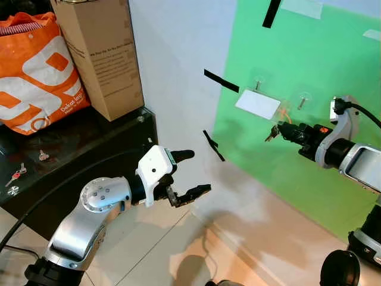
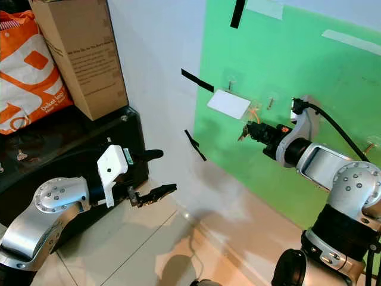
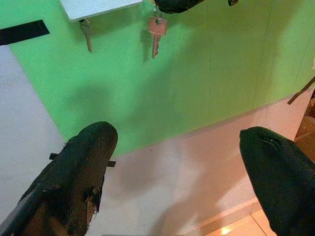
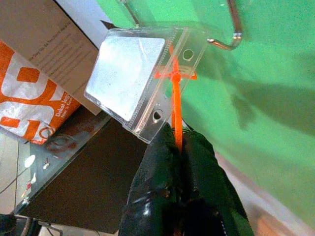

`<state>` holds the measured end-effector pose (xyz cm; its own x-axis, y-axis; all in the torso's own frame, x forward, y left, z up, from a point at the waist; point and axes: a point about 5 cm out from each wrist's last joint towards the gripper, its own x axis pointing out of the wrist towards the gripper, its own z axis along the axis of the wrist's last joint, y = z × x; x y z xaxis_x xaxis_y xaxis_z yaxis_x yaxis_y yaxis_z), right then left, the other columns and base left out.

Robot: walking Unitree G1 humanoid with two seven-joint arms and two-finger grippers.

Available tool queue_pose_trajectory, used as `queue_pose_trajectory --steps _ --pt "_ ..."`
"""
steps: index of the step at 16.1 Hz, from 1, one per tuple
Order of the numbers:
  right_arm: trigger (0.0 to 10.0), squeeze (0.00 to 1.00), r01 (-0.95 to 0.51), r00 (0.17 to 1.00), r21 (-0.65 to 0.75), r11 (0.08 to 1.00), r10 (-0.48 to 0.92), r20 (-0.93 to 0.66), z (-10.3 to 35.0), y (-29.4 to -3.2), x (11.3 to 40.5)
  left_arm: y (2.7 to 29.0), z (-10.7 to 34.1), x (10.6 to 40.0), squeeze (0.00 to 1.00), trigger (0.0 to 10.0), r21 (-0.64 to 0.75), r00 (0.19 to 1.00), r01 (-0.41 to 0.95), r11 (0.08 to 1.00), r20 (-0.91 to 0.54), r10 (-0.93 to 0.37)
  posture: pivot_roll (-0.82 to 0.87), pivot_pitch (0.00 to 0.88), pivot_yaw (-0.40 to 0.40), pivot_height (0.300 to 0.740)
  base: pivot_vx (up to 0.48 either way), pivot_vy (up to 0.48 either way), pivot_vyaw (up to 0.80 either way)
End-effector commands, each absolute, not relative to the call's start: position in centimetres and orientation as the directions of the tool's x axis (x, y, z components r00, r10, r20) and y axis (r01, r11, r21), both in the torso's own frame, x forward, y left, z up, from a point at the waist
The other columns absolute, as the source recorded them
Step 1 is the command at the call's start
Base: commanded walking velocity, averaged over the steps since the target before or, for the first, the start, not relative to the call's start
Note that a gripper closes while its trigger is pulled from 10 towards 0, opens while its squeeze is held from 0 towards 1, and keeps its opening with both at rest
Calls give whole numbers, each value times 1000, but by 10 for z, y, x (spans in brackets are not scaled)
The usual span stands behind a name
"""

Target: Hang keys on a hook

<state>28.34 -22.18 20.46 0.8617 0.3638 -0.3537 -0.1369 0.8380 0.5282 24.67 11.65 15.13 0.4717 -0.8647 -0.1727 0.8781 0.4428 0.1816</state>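
Note:
The thin orange strap (image 1: 285, 114) bends outward in a curve (image 1: 288, 118), so it should keep its loop and stick out when the robot carries the keys.
My right gripper (image 1: 280, 131) is raised to the green board (image 1: 321, 65) and shut on a thin orange strap (image 4: 175, 105). The strap is tied to a clear card holder (image 1: 257, 103) that is held out in front of the board just under the left hook (image 1: 258, 83). I cannot tell whether it hangs on that hook. A second hook (image 4: 230, 35) beside it is bare. A copper key (image 3: 156, 30) dangles under the right gripper's fingers. My left gripper (image 1: 193, 173) is open and holds nothing, low in front of the white wall and well left of the board.
A black cabinet (image 1: 89, 149) stands at the left with loose keys (image 1: 15, 176) on top, an orange bag (image 1: 36, 71) and a cardboard box (image 1: 101, 53). Black tape strips (image 1: 221, 80) cross the wall. Beige tiled floor (image 1: 178, 250) lies below.

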Motion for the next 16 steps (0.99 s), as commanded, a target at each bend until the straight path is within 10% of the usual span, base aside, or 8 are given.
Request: queue_pose_trajectory --steps 1,7,16 --pt "10000 0 -139 862 525 839 364 -353 206 -220 284 116 155 245 0 10000 189 463 882 432 -166 -871 -78 0 -38 740 0 0 0" --pt "10000 0 -275 906 465 842 389 -167 233 -213 284 116 157 247 0 10000 194 461 882 430 -163 -872 -81 0 -30 740 0 0 0" --pt "10000 0 -98 933 521 848 261 -249 218 -232 294 115 161 249 0 10000 197 457 883 426 -152 -876 -76 0 -31 740 0 0 0"
